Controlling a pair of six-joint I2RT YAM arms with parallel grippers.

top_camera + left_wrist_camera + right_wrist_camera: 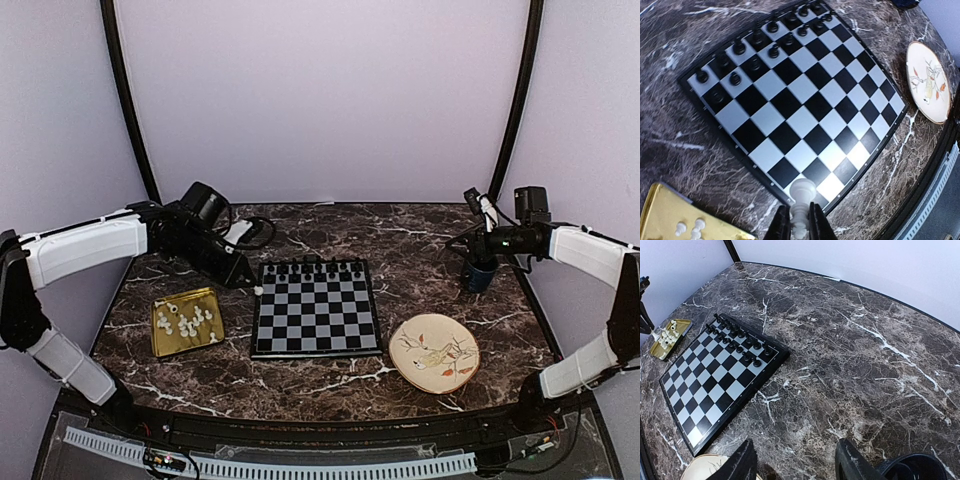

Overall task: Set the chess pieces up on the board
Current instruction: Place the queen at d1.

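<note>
My left gripper has the white chess piece's wide base (pixel 803 189) facing the board. It should go on to the middle of the empty near row (pixel 307 344) before it lets go there.
The board (pixel 316 312) lies in the middle of the table, with black chessmen (pixel 756 49) filling its two far rows. My left gripper (pixel 800 221) is shut on one white chess piece (pixel 801 200), held in the air by the board's left side (pixel 258 290). In the left wrist view the piece's head overlaps the board's (pixel 800 95) near-left corner. Several more white chess pieces (pixel 188 321) lie in the gold tray (pixel 165 340). My right gripper (pixel 797 462) hangs open over bare marble, well to the right of the board (pixel 715 382), holding nothing.
The gold tray (pixel 665 220) sits left of the board. A patterned plate (pixel 434 352) lies off the board's near-right corner. A dark blue cup (pixel 480 276) stands at the right, just beside my right gripper (pixel 478 258); its rim (pixel 912 471) shows by the right finger.
</note>
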